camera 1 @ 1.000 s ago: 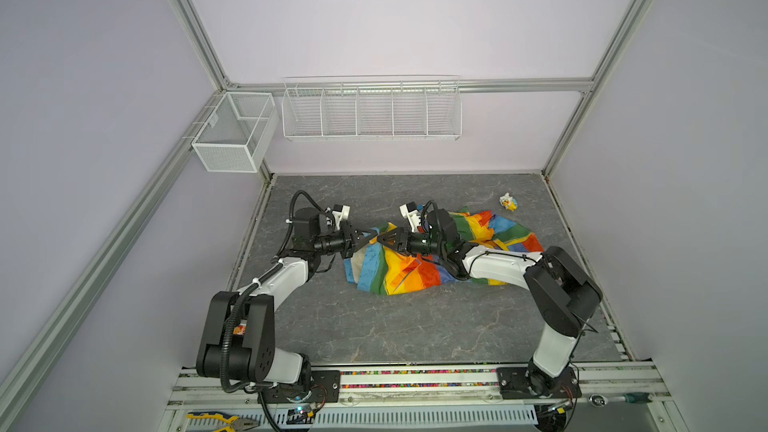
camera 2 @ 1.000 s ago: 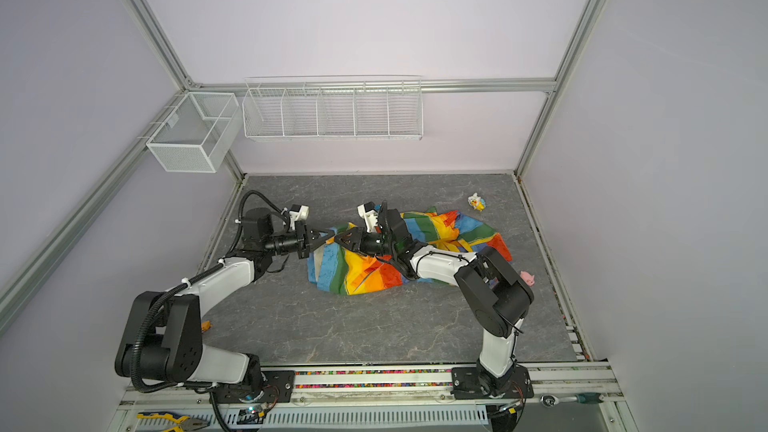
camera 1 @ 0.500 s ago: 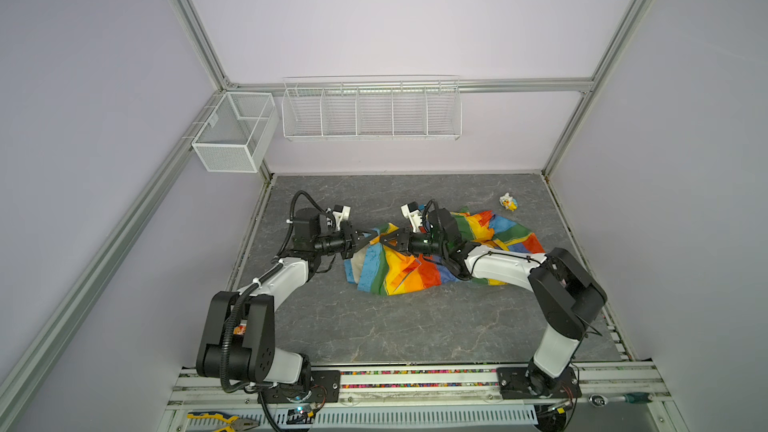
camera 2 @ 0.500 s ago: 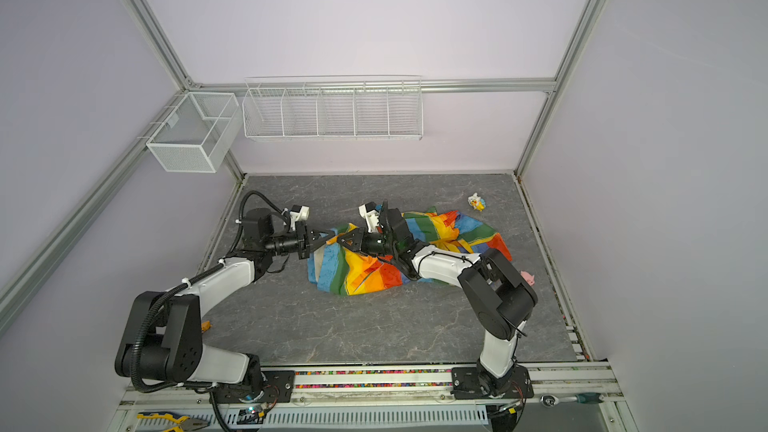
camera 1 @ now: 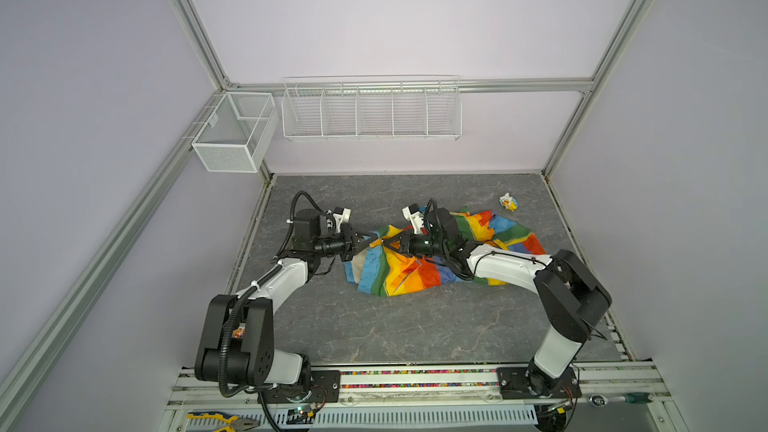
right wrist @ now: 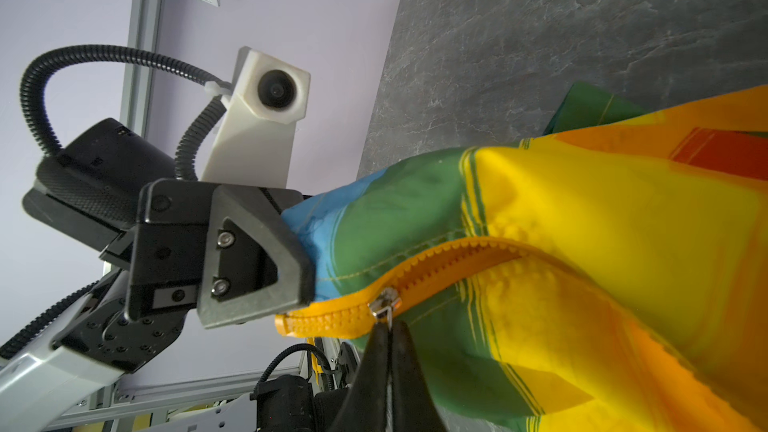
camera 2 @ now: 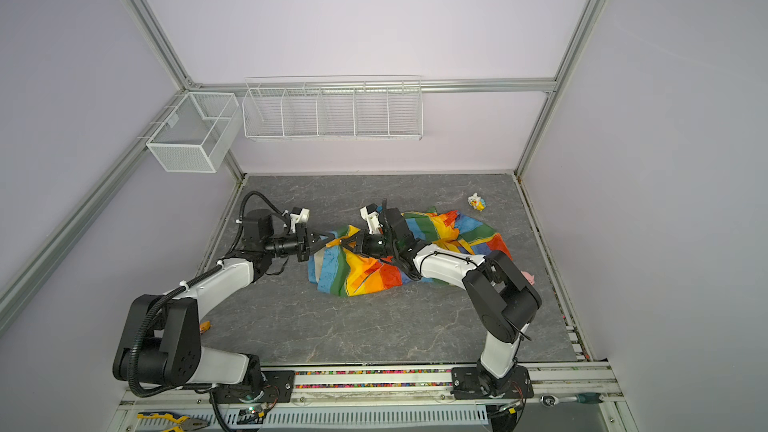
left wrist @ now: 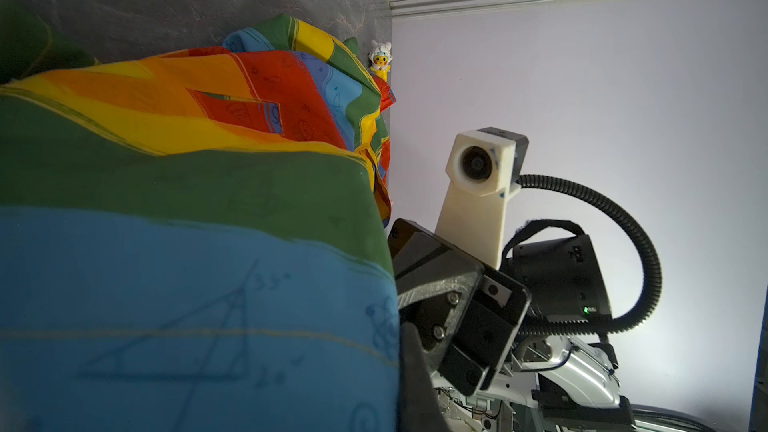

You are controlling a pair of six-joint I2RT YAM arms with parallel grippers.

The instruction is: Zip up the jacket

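Observation:
The robot's left gripper is pinching the jacket's blue-green hem (right wrist: 320,244) while the orange zipper's lower end (right wrist: 294,325) sticks out free, so next the left gripper grabs that end of the zipper before the right gripper pulls.
The striped jacket (camera 1: 415,272) (camera 2: 365,274) lies crumpled mid-table, its left end lifted between the two arms. My left gripper (camera 1: 368,241) (camera 2: 328,241) is shut on the blue-green hem, right beside the lower end of the orange zipper (right wrist: 436,268). In the right wrist view its black fingers (right wrist: 257,259) clamp that cloth. My right gripper (right wrist: 389,326) (camera 1: 386,241) is shut on the small metal zipper pull (right wrist: 384,305), which sits near the zipper's lower end. In the left wrist view blue and green fabric (left wrist: 187,243) fills the lower left of the picture and partly hides my left fingertips.
A tiny white-yellow toy (camera 1: 508,202) (camera 2: 476,201) stands at the back right. A white wire rack (camera 1: 371,110) hangs on the back wall and a mesh bin (camera 1: 235,130) on the left wall. A small pink thing (camera 2: 528,276) lies by the right edge, behind the right arm.
My right gripper's fingers have come together on the zipper pull. Both arms have hardly moved, and the left grip on the hem is unchanged.

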